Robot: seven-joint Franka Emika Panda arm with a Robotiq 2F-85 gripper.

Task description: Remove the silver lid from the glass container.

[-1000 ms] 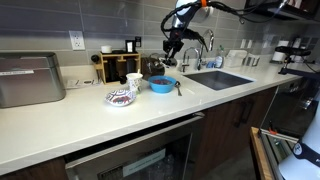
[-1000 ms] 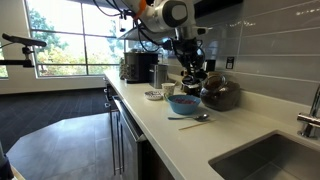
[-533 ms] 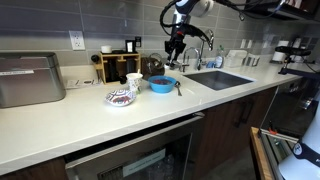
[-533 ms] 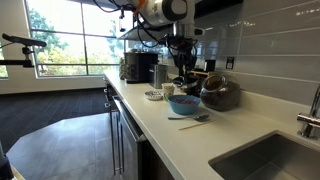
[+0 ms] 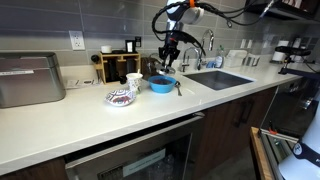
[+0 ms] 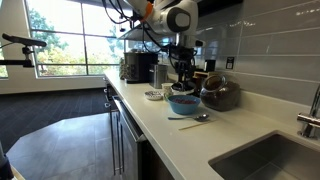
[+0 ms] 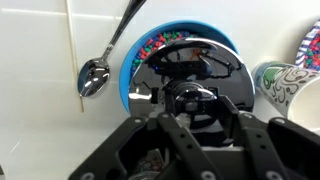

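The silver lid is hanging over the blue bowl (image 6: 184, 105) and would cover the contents there, so next my gripper moves aside and puts the lid on the clear counter (image 6: 222, 130) near the sink.
My gripper (image 7: 192, 105) is shut on the silver lid (image 7: 190, 68), a round mirror-like disc held between the fingers. In the wrist view the lid hangs in front of the blue bowl (image 7: 132, 70). Dark reddish contents of the glass container (image 7: 150, 160) show low between the gripper links. In both exterior views the gripper (image 5: 165, 60) (image 6: 181, 82) hangs just above the blue bowl (image 5: 161, 85) (image 6: 183, 103). The glass container (image 5: 153, 68) (image 6: 220, 95) stands on the counter beside it, near the wall.
A metal spoon (image 7: 95, 75) (image 6: 195, 118) lies next to the blue bowl. A patterned bowl (image 5: 121, 97) (image 7: 285, 85) stands on its other side. A sink (image 5: 218, 78) is set into the counter beyond. A wooden rack (image 5: 115, 66) stands at the wall.
The gripper has moved down and sideways with the lid, from near the wall to above the blue bowl.
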